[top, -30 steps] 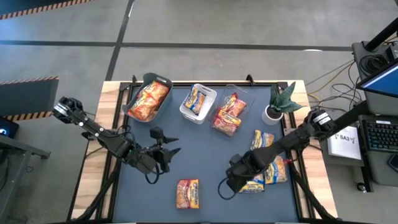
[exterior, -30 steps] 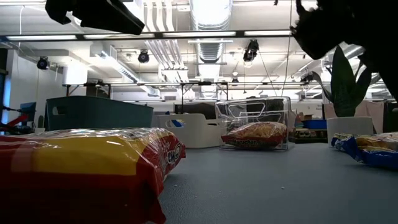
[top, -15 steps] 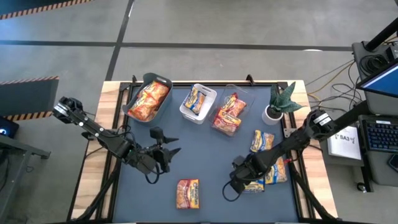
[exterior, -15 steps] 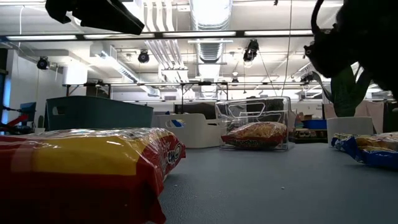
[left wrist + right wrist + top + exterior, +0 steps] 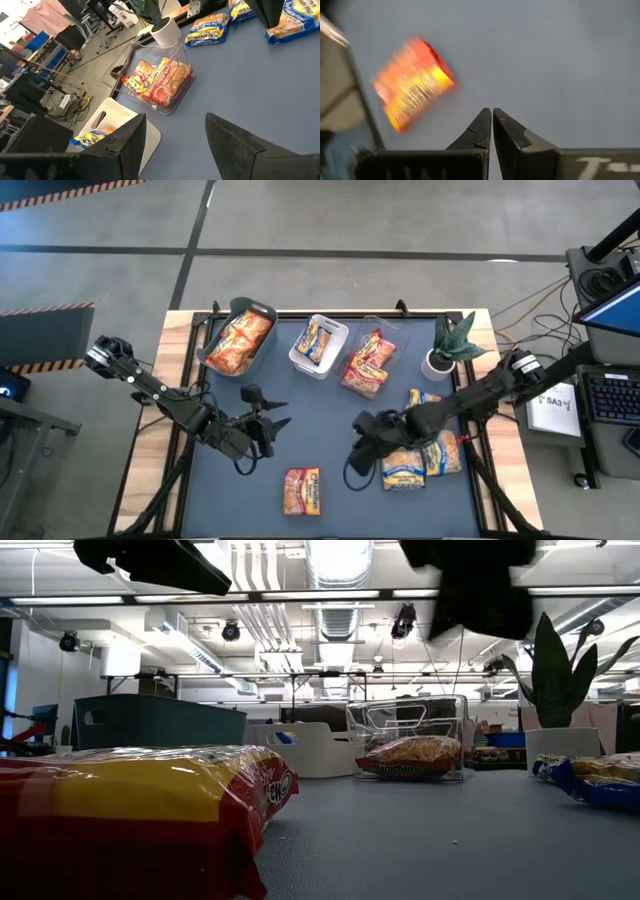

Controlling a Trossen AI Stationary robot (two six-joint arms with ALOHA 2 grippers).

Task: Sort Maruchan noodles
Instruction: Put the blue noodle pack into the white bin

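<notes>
My left gripper is far from the near blue-and-yellow packet (image 5: 403,471), so my right gripper should move that packet to the mat's middle (image 5: 303,430) before it goes into the white bin.
Maruchan noodles lie sorted in three bins at the far edge: orange packets in the grey-green bin (image 5: 238,340), blue-and-yellow in the white bin (image 5: 318,342), whitish-red in the clear bin (image 5: 365,365). Loose on the mat lie an orange packet (image 5: 303,490) at the near middle and blue-and-yellow packets (image 5: 405,470), (image 5: 445,450), (image 5: 422,405) at the right. My right gripper (image 5: 352,470) hangs shut and empty above the mat between the orange packet (image 5: 412,82) and the blue-and-yellow ones. My left gripper (image 5: 282,414) waits open at mid-left, above the mat.
A potted plant (image 5: 445,350) stands at the far right beside the clear bin (image 5: 160,82). The mat's middle (image 5: 320,420) lies bare between the two grippers. A desk with a keyboard (image 5: 610,395) stands past the table's right edge.
My right gripper has risen and swung toward the table's left, away from the blue-and-yellow packets at the near right, and has tipped and rolled. The nearest of those packets, before partly covered by the gripper, now lies mostly in view on the mat.
</notes>
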